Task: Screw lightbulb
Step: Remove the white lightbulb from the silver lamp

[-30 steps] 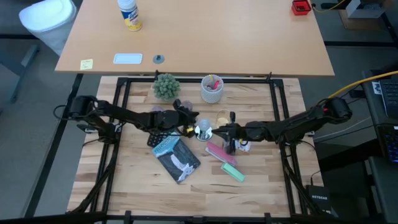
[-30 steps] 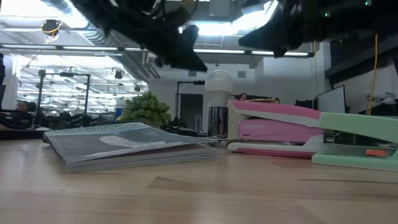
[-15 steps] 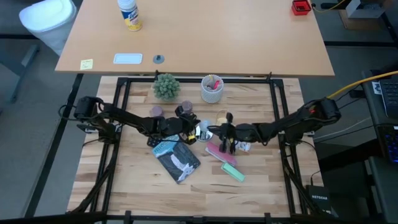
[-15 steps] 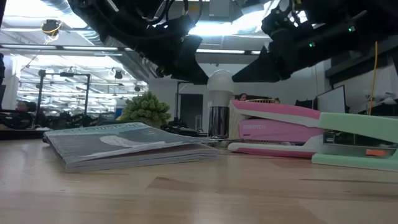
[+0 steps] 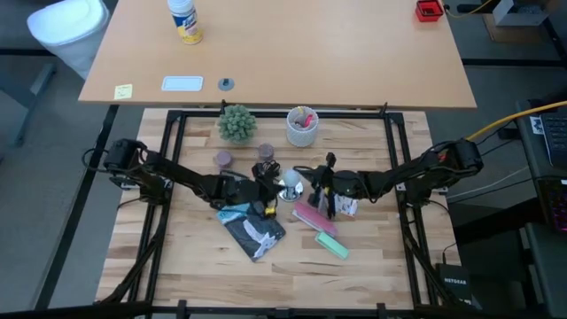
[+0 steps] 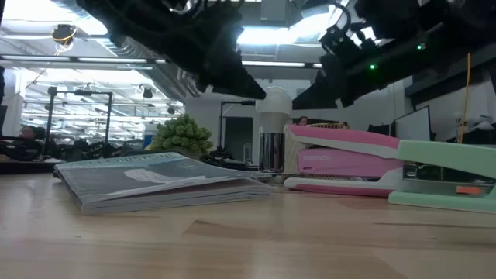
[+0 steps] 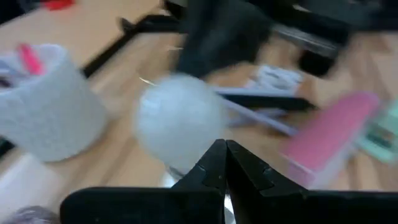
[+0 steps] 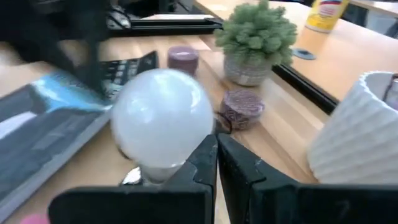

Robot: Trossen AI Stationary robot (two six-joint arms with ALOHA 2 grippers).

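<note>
The bulb's near side (image 7: 210,129) is next to my left gripper's fingers, so my left gripper should back off and swing clear to the bulb's far side (image 7: 148,118) for another turning stroke.
The white lightbulb (image 5: 290,186) stands upright on its silvery base (image 6: 271,151) at the middle of the table. It also shows in the left wrist view (image 7: 180,121) and the right wrist view (image 8: 163,118). My left gripper (image 5: 268,190) is shut, just left of the bulb, with its tips at the bulb's top (image 6: 246,84). My right gripper (image 5: 316,185) is shut, just right of the bulb, with its tips at the bulb's upper side (image 6: 301,99). The silvery base shows under the bulb, and a black cord behind it. My left gripper points its shut fingertips (image 7: 222,157) at the bulb's round side from the table's left. Whether they touch it, I cannot tell. My right gripper points its shut fingertips (image 8: 216,152) at the bulb's upper, round side (image 8: 186,155) from the table's right. Whether they touch it, I cannot tell.
A book (image 5: 252,226) lies near-left of the bulb. A pink stapler (image 5: 312,217) and a green stapler (image 5: 333,245) lie near-right of it. A white cup (image 5: 302,127), a small plant (image 5: 236,122) and two purple discs (image 5: 223,159) stand at the far side.
Both grippers have come down and closed in on the bulb from either side. My left gripper has gone toward the table's near edge, uncovering a purple disc behind it. The bulb has stayed where it was.
</note>
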